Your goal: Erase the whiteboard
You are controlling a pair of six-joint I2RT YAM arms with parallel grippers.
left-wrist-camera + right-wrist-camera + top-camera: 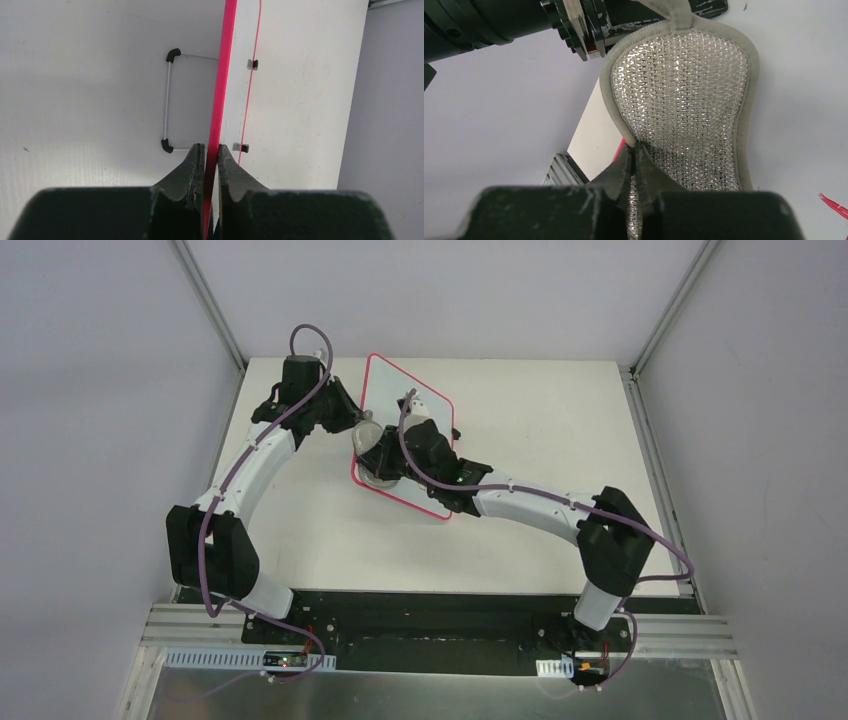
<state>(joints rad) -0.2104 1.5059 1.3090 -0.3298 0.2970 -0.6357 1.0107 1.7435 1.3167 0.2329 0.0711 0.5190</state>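
Observation:
The sponge is at the whiteboard's frame [356, 452] next to the robot's left gripper and a red mark [836, 206] is farther in, so the right gripper should wipe back over the mark.
The whiteboard [388, 390], white with a pink-red frame, stands tilted at the back middle of the table. My left gripper [362, 424] is shut on its left frame edge; in the left wrist view the jaws [211, 149] clamp the pink edge [222, 75], seen edge-on. My right gripper [386, 456] is shut on a silver mesh sponge [372, 446] held against the board's lower left part. In the right wrist view the gripper [635, 148] pinches the sponge's [684, 100] rim, with the board face [796, 100] beside it. A red mark [833, 205] shows at the lower right.
A white wire stand with black corners [169, 100] shows left of the board's edge. Two small grey feet [253, 64] show on the other side. Grey walls and metal rails [215, 310] enclose the white table [540, 420]. The left arm's wrist [574, 25] is close above the sponge.

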